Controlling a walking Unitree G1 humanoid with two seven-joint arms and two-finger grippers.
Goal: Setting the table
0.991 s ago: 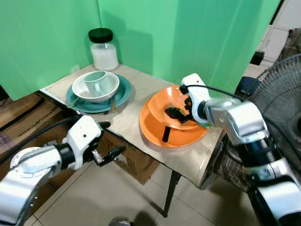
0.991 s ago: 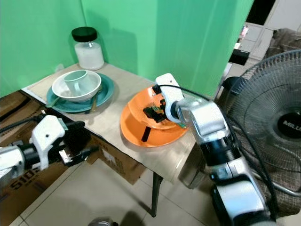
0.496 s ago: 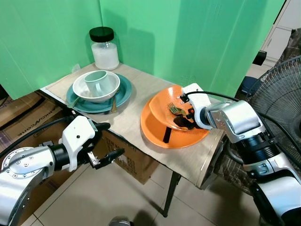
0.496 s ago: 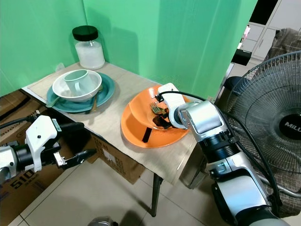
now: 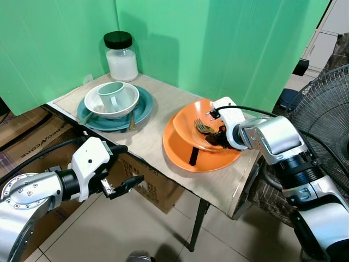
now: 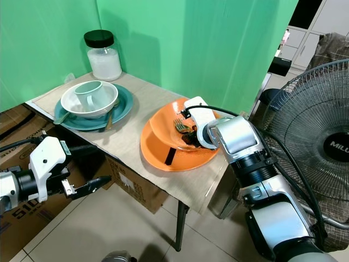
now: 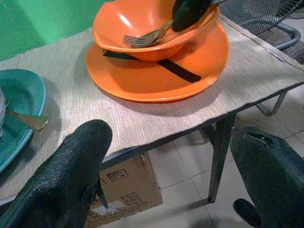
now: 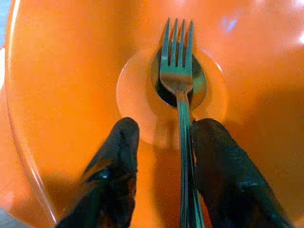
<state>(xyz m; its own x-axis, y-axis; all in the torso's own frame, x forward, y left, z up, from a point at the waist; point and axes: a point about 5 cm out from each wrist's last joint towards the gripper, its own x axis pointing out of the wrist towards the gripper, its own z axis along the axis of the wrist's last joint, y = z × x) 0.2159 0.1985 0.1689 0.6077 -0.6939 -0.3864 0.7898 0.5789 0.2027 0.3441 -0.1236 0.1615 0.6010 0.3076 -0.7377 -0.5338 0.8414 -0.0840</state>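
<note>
The fork [image 8: 183,111] will come away by itself when the robot lifts it and will leave the spoon in the orange bowl, because the fork's tines lie on top of that spoon.
An orange bowl [image 5: 188,126] sits on an orange plate [image 5: 180,155] at the right end of the table. A fork [image 8: 177,71] lies in the bowl with its tines over a spoon [image 8: 162,92]. My right gripper [image 8: 164,130] reaches down into the bowl with its fingers open. The fork's handle runs between them, close against one finger [image 8: 218,161]. A black strip [image 5: 192,156] lies across the plate under the bowl. My left gripper [image 5: 126,164] hangs open below the table's front edge, with nothing in it.
A teal plate [image 5: 142,109] at the table's left end carries a white bowl [image 5: 101,106] with a mint cup [image 5: 112,94]. A black-lidded jar [image 5: 121,57] stands behind it. A fan [image 5: 327,103] is at the right. Cardboard boxes [image 5: 147,188] sit under the table.
My right gripper has come down from above the bowl into it, and the fork now lies in the bowl. My left gripper has sunk a little lower.
</note>
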